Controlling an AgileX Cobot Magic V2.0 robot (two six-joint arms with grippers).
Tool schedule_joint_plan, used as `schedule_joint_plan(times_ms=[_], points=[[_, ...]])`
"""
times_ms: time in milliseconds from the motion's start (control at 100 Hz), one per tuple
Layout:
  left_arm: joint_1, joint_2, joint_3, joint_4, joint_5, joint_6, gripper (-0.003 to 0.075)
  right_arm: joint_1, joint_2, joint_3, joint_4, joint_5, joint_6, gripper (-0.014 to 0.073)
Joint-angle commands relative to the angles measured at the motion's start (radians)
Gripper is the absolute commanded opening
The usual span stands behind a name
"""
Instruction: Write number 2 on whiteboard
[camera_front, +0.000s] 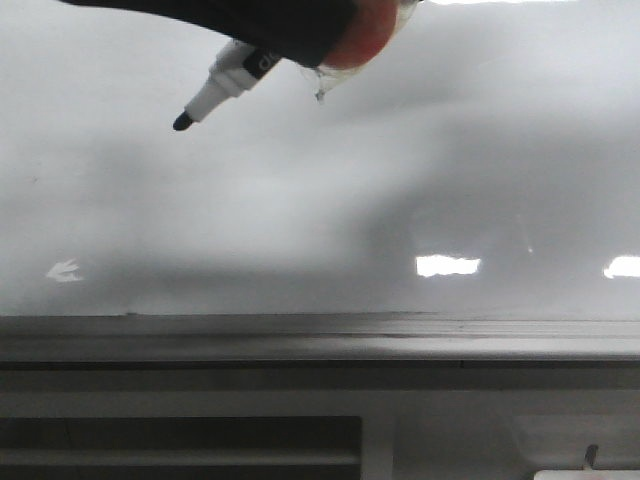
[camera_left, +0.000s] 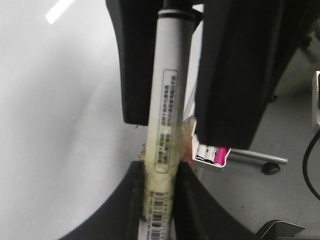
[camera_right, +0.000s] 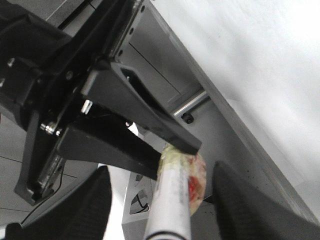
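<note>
The marker's black tip points back past my left gripper, so next my right gripper takes the rear end and my left gripper backs away before writing.
The whiteboard fills the front view, glossy and pale, with a grey ledge along its lower edge. No black number 2 line shows on it. My left gripper is shut on a white marker pen wrapped in yellowed tape. In the front view the marker's black tip points down-left just in front of the board, and a dark gripper part covers its barrel. My right gripper is open, its fingers on either side of the marker's rear end without touching it.
A dark slatted panel sits below the ledge. A small white tray holding spare markers, one pink, shows in the left wrist view. Bright light reflections lie on the board.
</note>
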Motion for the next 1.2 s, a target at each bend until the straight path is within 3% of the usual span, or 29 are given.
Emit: schedule_joint_plan(times_ms=[0, 170, 370, 590, 660, 730, 860, 930, 1101, 1191], points=[[-0.007, -0.012, -0.037, -0.022, -0.063, -0.003, -0.002, 0.006, -0.008, -0.034, 0.067, -0.016, -0.026, 0.0304], [-0.007, -0.012, -0.037, -0.017, -0.063, -0.003, -0.002, 0.006, -0.006, -0.034, 0.067, -0.017, -0.045, 0.0157], [-0.007, -0.012, -0.037, -0.005, -0.063, -0.003, -0.002, 0.006, -0.006, -0.034, 0.067, -0.01, -0.067, -0.0073], [-0.005, -0.012, -0.037, -0.005, -0.063, -0.003, -0.0017, 0.006, -0.006, -0.034, 0.069, 0.001, -0.067, -0.0074], [-0.005, -0.012, -0.037, -0.005, -0.063, -0.003, 0.0022, 0.006, -0.006, -0.034, 0.069, -0.007, -0.067, -0.0074], [-0.005, -0.012, -0.041, -0.005, -0.063, -0.003, 0.0127, 0.006, -0.006, -0.034, 0.069, -0.016, -0.067, -0.0069], [-0.004, -0.017, -0.062, 0.002, -0.07, -0.003, 0.0438, 0.006, -0.006, -0.034, 0.069, -0.032, -0.067, -0.0056], [0.0, -0.031, -0.072, 0.005, -0.082, -0.003, 0.0522, 0.006, -0.017, -0.034, 0.069, -0.046, -0.067, -0.0056], [0.082, -0.11, -0.084, 0.004, -0.076, -0.003, 0.0491, 0.006, -0.105, -0.007, 0.069, -0.144, -0.062, -0.0054], [0.145, -0.181, -0.082, -0.007, -0.061, -0.023, 0.0417, 0.006, -0.185, 0.046, 0.069, -0.256, -0.062, -0.0054]])
